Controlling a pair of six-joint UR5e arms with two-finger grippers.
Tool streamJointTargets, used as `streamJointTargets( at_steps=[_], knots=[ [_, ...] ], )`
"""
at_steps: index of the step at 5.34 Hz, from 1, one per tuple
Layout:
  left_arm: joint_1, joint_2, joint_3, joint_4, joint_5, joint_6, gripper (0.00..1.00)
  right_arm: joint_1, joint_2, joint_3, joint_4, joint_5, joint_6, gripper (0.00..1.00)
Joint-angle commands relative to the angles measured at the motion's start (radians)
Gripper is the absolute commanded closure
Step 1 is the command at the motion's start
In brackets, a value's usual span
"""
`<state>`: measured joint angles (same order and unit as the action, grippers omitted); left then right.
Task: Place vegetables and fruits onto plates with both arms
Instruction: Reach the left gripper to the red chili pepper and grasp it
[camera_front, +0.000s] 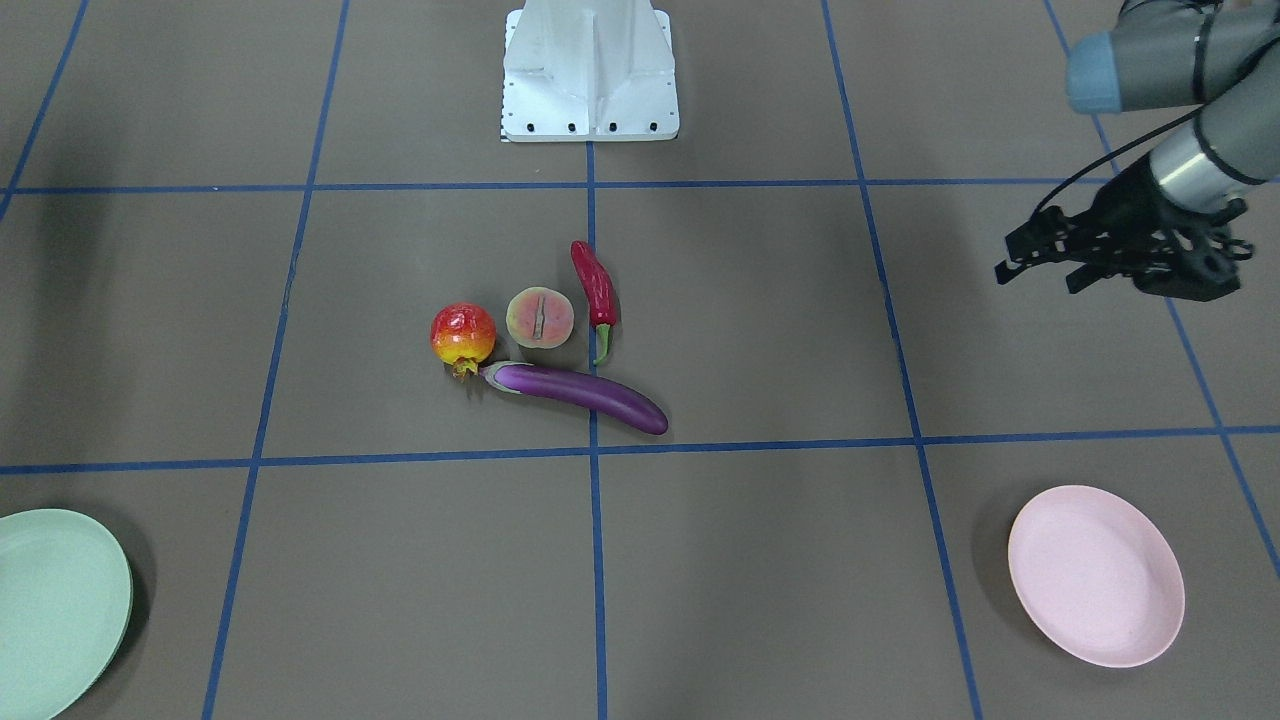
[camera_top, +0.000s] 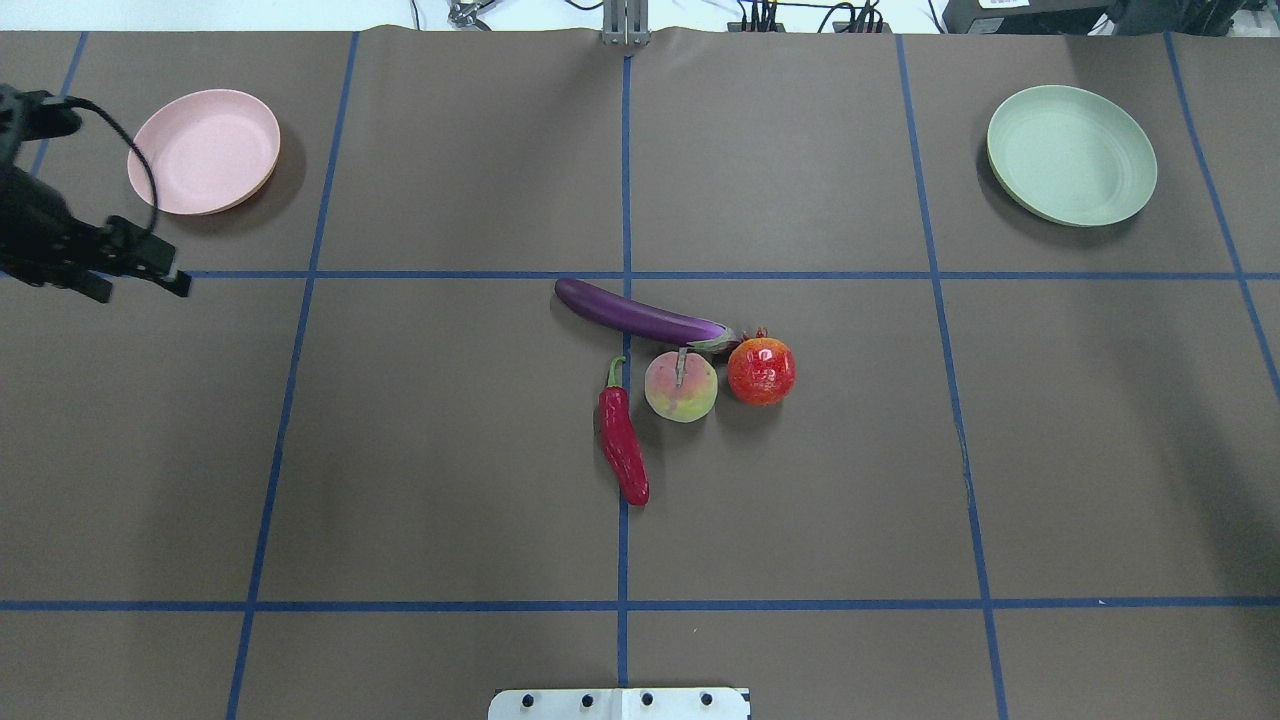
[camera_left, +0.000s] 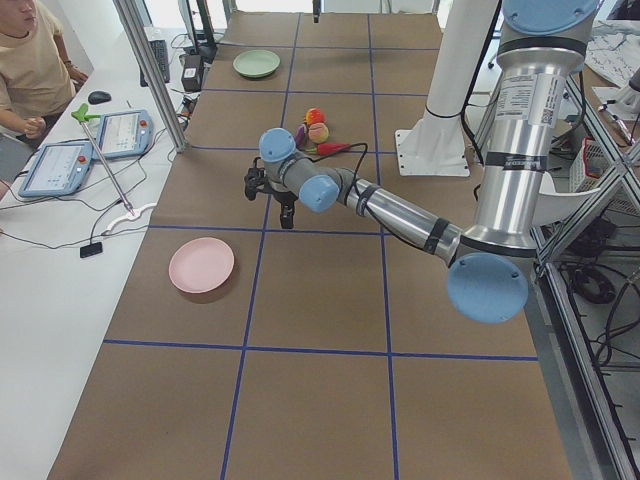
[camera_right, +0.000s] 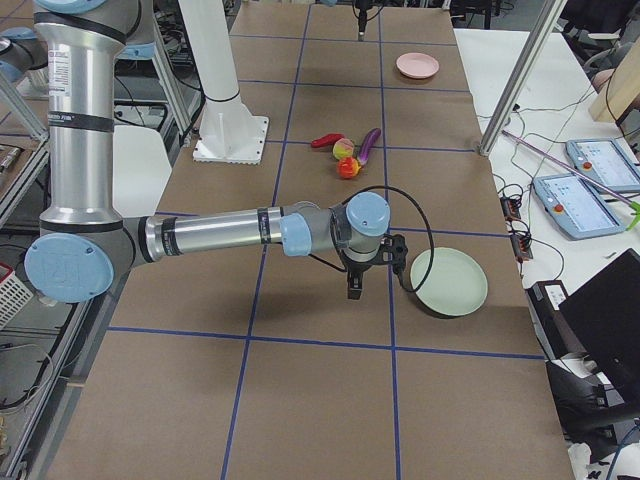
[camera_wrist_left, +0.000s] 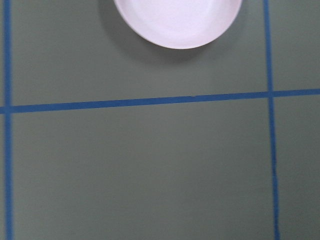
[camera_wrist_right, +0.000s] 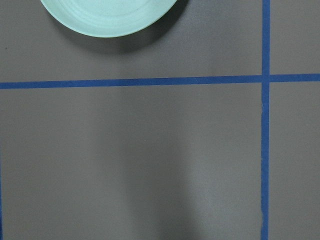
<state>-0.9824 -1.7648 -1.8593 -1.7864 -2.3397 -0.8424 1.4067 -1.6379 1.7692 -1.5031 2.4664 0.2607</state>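
Note:
The red chili's body lies clear of the peach-like fruit; my left gripper should continue to the chili and close across its middle (camera_front: 596, 284).
The purple eggplant (camera_front: 580, 395) (camera_top: 640, 315), red chili (camera_front: 595, 285) (camera_top: 622, 445), peach-like fruit (camera_front: 540, 317) (camera_top: 681, 387) and pomegranate (camera_front: 463, 335) (camera_top: 761, 371) lie clustered at the table's middle. The pink plate (camera_top: 205, 150) (camera_front: 1095, 575) (camera_wrist_left: 177, 20) lies empty at the far left, the mint green plate (camera_top: 1071, 155) (camera_front: 55, 610) (camera_wrist_right: 107, 15) empty at the far right. My left gripper (camera_front: 1035, 272) (camera_top: 145, 290) is open and empty, hovering near the pink plate. My right gripper (camera_right: 355, 285) hovers beside the green plate; it is wide open.
The white base block (camera_front: 590, 80) (camera_top: 620, 703) stands at the robot's edge of the table. An operator (camera_left: 30, 60) and tablets (camera_left: 60, 165) are beyond the far edge. Metal posts (camera_left: 150, 70) (camera_right: 515, 80) rise at that edge. Blue tape lines grid the brown table.

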Motion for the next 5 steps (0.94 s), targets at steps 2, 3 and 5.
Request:
streamJointTargets(
  at_steps=[2, 3, 5],
  knots=[
    [0.359, -0.339, 0.082, 0.130, 0.242, -0.246, 0.00, -0.003, 0.003, -0.005, 0.075, 0.013, -0.008, 0.00],
    [0.442, -0.446, 0.151, 0.131, 0.302, -0.265, 0.00, -0.006, -0.005, -0.011, 0.165, 0.016, -0.008, 0.00],
    [0.507, -0.515, 0.207, 0.131, 0.332, -0.302, 0.00, -0.064, 0.051, -0.031, 0.181, 0.002, 0.017, 0.00]
  ],
)
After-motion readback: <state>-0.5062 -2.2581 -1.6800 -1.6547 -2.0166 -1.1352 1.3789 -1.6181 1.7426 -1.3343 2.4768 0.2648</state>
